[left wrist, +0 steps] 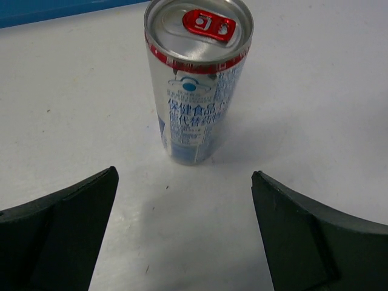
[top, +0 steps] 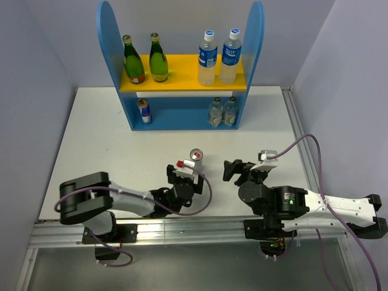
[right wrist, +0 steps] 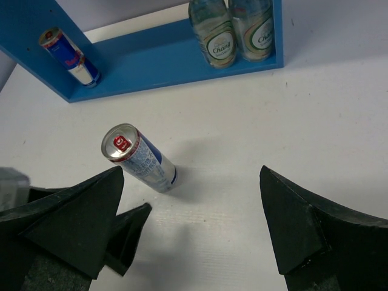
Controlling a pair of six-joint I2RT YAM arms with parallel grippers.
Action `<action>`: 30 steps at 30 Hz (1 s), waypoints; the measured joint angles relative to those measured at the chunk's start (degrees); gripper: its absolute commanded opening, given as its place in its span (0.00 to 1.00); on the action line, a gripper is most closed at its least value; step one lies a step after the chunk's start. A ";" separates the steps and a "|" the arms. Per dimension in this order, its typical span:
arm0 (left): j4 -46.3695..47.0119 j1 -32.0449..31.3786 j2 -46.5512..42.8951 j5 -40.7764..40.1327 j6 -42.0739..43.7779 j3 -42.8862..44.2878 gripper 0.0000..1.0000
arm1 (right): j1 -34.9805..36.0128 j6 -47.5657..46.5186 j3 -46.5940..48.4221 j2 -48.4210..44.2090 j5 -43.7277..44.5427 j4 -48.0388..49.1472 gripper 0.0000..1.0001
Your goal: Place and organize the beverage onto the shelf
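I should take the silver can with my left gripper and stand it on the open spot beside the second can, because that spot is far across from my right gripper.
A slim silver can with a red tab stands upright on the white table. My left gripper sits just short of it, open, with nothing between its fingers. To the right of the can my right gripper is also open and empty. The blue shelf holds two green bottles and two blue-capped water bottles on its yellow upper board. A second can stands on the lower tier at the left.
Two small clear glass bottles stand at the right of the lower tier. Purple cables loop off both wrists. A metal rail runs along the table's near edge, and another down its right side. Grey walls enclose the table.
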 measured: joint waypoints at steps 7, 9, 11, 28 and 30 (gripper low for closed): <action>9.97 4.13 13.55 -1.51 3.15 7.54 0.97 | 0.09 -0.70 -1.73 -4.61 -0.02 -0.66 1.00; 12.33 5.66 17.16 -1.68 3.78 9.94 0.95 | 0.09 -1.01 -1.75 -5.86 -0.02 -0.79 1.00; 13.84 6.75 20.13 -1.95 4.17 11.87 0.90 | 0.09 -1.03 -1.73 -6.62 0.02 -1.29 1.00; 9.46 13.31 20.31 -1.57 7.17 15.89 0.00 | 0.09 -2.38 -2.73 -9.51 0.13 -2.56 1.00; 8.55 17.20 17.51 -0.24 8.15 16.20 0.00 | 0.09 -2.49 -2.89 -9.57 0.04 -2.45 1.00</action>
